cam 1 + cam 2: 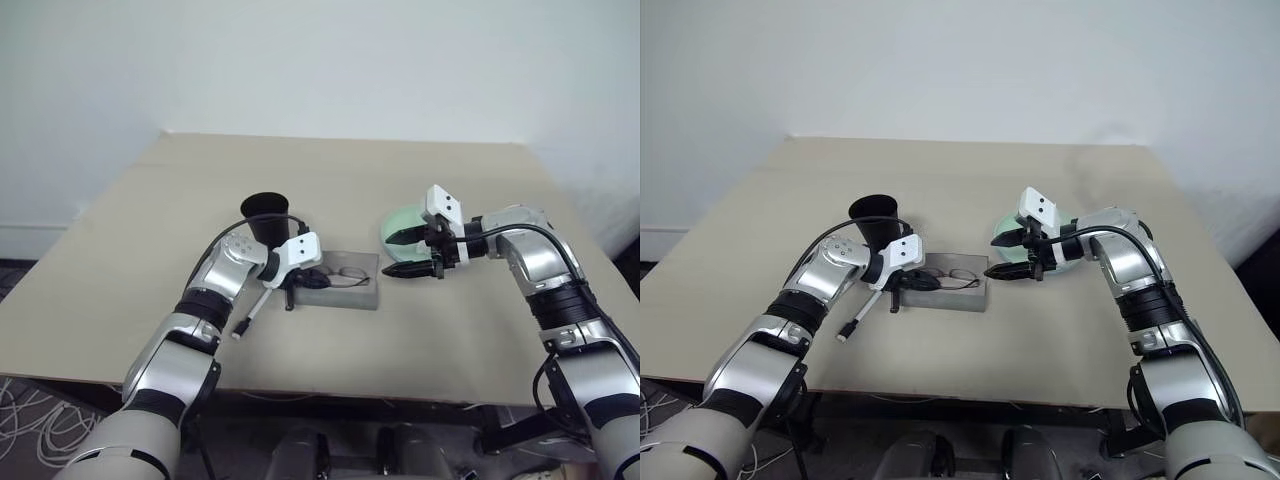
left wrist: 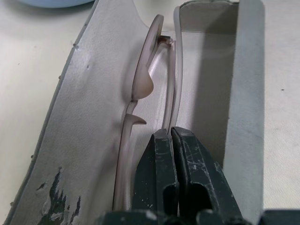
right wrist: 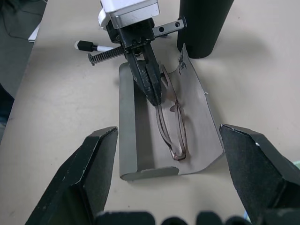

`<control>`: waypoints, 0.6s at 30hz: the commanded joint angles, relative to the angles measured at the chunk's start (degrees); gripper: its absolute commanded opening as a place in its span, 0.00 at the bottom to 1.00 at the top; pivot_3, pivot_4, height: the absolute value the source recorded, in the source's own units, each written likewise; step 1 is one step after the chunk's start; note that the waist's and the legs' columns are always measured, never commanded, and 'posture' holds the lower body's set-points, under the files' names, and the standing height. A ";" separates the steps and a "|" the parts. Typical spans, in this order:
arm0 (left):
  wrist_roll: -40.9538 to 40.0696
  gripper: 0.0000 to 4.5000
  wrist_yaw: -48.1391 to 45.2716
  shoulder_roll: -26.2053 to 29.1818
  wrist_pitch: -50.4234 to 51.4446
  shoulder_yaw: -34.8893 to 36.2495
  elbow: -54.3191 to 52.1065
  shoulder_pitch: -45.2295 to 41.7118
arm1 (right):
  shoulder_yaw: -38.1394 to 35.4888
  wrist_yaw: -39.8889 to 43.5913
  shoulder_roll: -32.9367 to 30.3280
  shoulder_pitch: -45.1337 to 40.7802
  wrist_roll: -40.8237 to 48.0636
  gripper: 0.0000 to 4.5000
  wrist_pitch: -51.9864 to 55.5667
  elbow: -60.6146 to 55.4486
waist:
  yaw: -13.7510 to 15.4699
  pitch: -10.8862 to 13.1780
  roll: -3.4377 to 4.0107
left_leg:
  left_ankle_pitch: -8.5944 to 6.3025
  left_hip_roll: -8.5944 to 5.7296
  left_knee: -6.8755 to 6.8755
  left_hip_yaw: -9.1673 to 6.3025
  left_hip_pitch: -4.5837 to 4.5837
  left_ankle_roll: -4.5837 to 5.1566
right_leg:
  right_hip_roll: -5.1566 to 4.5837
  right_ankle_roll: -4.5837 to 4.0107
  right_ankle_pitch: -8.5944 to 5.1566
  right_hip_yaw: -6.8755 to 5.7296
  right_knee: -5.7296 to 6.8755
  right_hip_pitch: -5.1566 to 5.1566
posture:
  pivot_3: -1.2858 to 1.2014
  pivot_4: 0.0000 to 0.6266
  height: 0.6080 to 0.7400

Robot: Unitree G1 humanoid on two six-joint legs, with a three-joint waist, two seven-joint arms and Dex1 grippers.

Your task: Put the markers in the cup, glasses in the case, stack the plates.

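My left gripper should lift clear, go behind the lid's far edge (image 2: 51, 110) and fold the lid over the glasses, as it sits inside the grey case's open lid (image 2: 91, 122).
The grey case (image 1: 352, 296) lies open at mid-table with the glasses (image 1: 345, 273) inside it. My left gripper (image 1: 312, 281) is shut on the glasses' thin side arm at the case's left end; the fingertips (image 2: 161, 140) are pressed together around that arm. The black cup (image 1: 268, 215) stands just behind my left wrist. One marker (image 1: 252, 315) with a black cap lies on the table to the left of the case. My right gripper (image 1: 402, 253) hovers open just right of the case, in front of a mint green plate (image 1: 402, 222).
A light blue rim (image 2: 51, 2) shows beyond the case's lid in the left wrist view. The beige table (image 1: 120, 250) has bare room at the left, the back and along the front edge. A white wall stands behind the table.
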 commanded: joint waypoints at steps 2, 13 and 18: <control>-2.29 0.00 -2.79 1.18 2.58 1.84 -6.88 -0.50 | -0.55 0.12 0.01 -2.29 0.46 0.84 -1.21 -0.01 | 0.02 0.00 0.00 | -0.02 -0.01 0.02 0.00 0.00 0.02 | -0.01 0.00 0.00 0.01 -0.04 0.02 | 0.52 0.00 0.90; -4.20 0.00 5.48 0.00 7.71 6.66 -9.38 -7.18 | -0.26 0.25 0.40 -2.29 0.55 0.84 -1.62 0.12 | 0.01 0.01 0.00 | -0.02 0.02 0.23 0.00 0.00 0.05 | -0.01 0.00 -0.01 0.01 -0.04 0.11 | 0.52 0.00 0.90; -0.26 0.00 16.11 -2.49 3.97 6.10 0.39 -10.58 | -0.26 0.16 0.51 -2.10 0.63 0.84 -1.55 -0.28 | 0.00 0.01 0.00 | -0.02 0.01 0.24 0.00 0.01 0.06 | 0.00 0.01 0.00 0.01 -0.04 0.13 | 0.52 0.00 0.90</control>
